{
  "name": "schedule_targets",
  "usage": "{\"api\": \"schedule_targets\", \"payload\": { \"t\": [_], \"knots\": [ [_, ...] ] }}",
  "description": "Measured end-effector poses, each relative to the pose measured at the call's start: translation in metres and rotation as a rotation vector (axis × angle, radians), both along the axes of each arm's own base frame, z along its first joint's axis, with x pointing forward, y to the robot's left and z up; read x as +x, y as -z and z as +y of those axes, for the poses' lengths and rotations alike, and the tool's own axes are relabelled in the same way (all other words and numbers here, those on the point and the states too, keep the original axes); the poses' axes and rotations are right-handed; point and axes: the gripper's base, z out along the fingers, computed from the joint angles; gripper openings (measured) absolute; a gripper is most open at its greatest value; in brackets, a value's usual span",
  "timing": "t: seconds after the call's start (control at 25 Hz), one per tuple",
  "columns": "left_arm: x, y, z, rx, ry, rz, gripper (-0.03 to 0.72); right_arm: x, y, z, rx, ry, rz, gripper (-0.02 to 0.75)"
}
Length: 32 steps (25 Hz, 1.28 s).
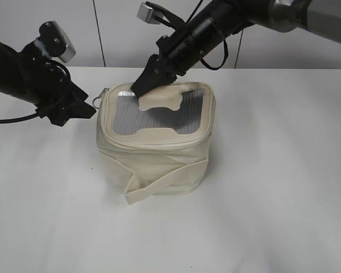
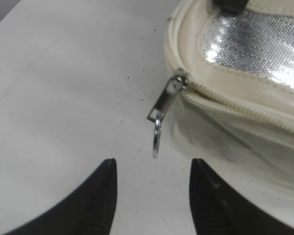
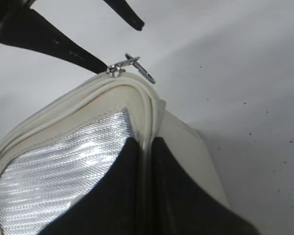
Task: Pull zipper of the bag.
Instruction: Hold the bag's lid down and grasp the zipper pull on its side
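Note:
The bag's back rim [image 1: 128, 87] is keeping my right gripper busy holding it, so next my left gripper grabs the ring pull [image 1: 96, 102] and pulls it along the bag's rim to the front.
The cream bag [image 1: 153, 156] stands mid-table, its grey mesh top facing up. The zipper runs round its top rim, and a silver slider with a ring pull [image 1: 98, 101] hangs off the bag's left corner. In the left wrist view the slider [image 2: 174, 87] and its ring [image 2: 157, 137] hang just ahead of my left gripper [image 2: 153, 169], which is open, empty and not touching the ring. My right gripper [image 1: 143, 85] is shut on the bag's back rim [image 3: 148, 110], pinching the edge between its fingers [image 3: 146, 142]. The slider also shows in the right wrist view [image 3: 118, 70].
The bag sits on a white table [image 1: 273, 199] with a pale wall behind it. A cream fabric strap [image 1: 159, 187] hangs across the bag's front side. The left arm [image 1: 23, 71] lies low over the table at the left.

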Motion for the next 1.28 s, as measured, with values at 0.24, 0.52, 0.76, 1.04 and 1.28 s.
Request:
{"api": "schedule_targets", "payload": {
  "t": [0.24,0.52,0.76,1.04,1.28],
  "knots": [
    [0.006,0.008,-0.002,0.007,-0.04,-0.017,0.371,0.0,0.0,0.0,0.0,0.0,0.0,0.047],
    [0.012,0.02,-0.005,-0.034,-0.075,-0.005,0.371,0.0,0.0,0.0,0.0,0.004,0.005,0.047],
    [0.014,0.016,-0.008,-0.089,-0.075,-0.031,0.368,0.0,0.0,0.0,-0.001,0.004,0.006,0.047],
    [0.015,0.018,-0.009,-0.091,-0.066,-0.044,0.338,0.0,0.0,0.0,-0.001,0.005,0.006,0.046],
    [0.016,0.023,-0.009,-0.098,-0.072,-0.029,0.317,0.0,0.0,0.0,-0.001,0.005,0.006,0.046]
  ]
}}
